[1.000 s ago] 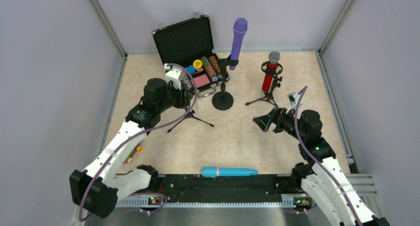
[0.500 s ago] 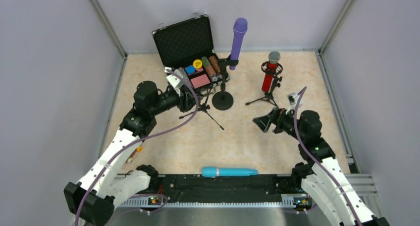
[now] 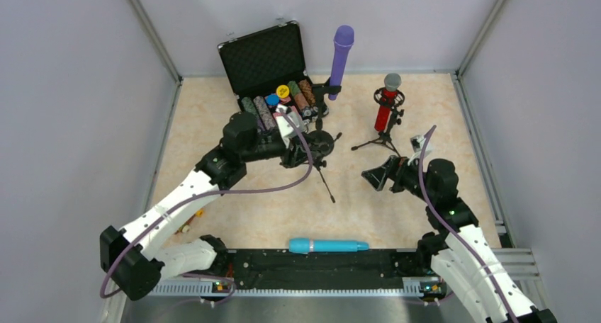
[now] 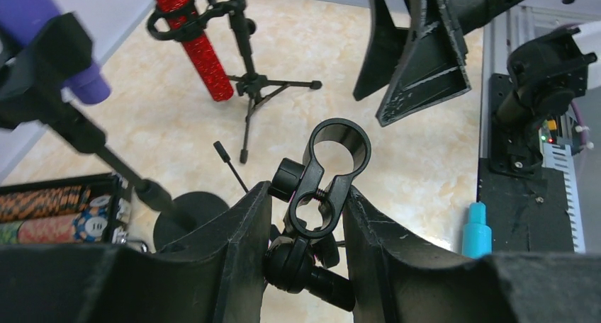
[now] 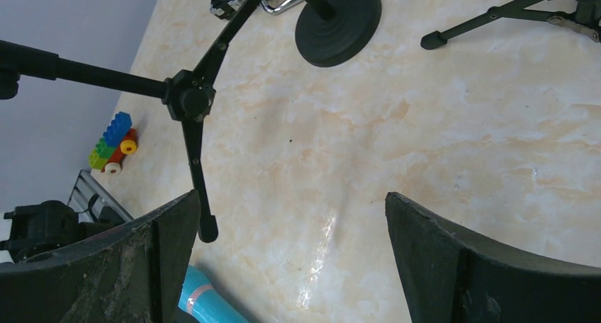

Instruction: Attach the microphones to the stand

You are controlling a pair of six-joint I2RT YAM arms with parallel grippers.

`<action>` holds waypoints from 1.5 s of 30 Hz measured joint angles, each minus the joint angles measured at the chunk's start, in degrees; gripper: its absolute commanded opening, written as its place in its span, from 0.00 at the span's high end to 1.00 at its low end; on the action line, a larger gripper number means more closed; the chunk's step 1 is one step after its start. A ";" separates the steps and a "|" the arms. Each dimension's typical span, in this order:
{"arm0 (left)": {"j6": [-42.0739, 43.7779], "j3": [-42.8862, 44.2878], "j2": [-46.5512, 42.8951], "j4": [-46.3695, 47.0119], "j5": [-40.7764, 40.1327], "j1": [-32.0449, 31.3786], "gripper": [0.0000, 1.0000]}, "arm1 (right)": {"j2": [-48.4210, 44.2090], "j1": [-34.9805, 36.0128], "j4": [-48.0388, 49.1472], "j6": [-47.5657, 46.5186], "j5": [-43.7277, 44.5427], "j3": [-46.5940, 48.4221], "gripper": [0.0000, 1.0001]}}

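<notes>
The small black tripod stand's spread legs (image 5: pixel 193 103) hang above a clear patch of table (image 3: pixel 310 187), so the robot's left gripper should go on lowering the stand until its feet rest there before it lets go.
My left gripper (image 3: pixel 306 151) (image 4: pixel 306 193) is shut on the clip head of a small black tripod stand (image 3: pixel 324 168) (image 4: pixel 327 174), holding it tilted off the table near the middle. Its legs show in the right wrist view (image 5: pixel 188 100). The purple microphone (image 3: pixel 341 54) (image 4: pixel 88 89) stands clipped in a round-base stand (image 3: pixel 320 143) (image 5: pixel 339 18). The red microphone (image 3: pixel 385 108) (image 4: pixel 200 50) sits in another tripod stand. The light blue microphone (image 3: pixel 328 246) (image 4: pixel 476 227) (image 5: pixel 209 305) lies at the near edge. My right gripper (image 3: pixel 374 173) (image 5: pixel 290 195) is open and empty, right of centre.
An open black case (image 3: pixel 266 57) holding poker chips stands at the back left. Small toy bricks (image 3: pixel 191 220) (image 5: pixel 113 142) lie by the left arm. A black rail (image 3: pixel 319 266) runs along the near edge. Walls enclose three sides.
My left arm has swung to the right, carrying the small tripod stand from beside the case to the middle by the round base. The right arm has not moved.
</notes>
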 measured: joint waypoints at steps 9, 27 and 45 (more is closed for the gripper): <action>4.24 4.22 6.51 -1.77 -0.66 -5.46 1.00 | -0.11 0.00 -0.04 0.00 0.07 0.00 0.01; 4.28 4.22 16.41 -2.91 -1.22 -5.62 1.00 | -0.48 0.00 -0.42 0.00 0.63 -0.79 0.01; 1.31 4.22 19.23 -0.90 -8.37 -5.64 1.00 | -1.20 0.00 -0.44 0.00 0.96 -1.51 0.01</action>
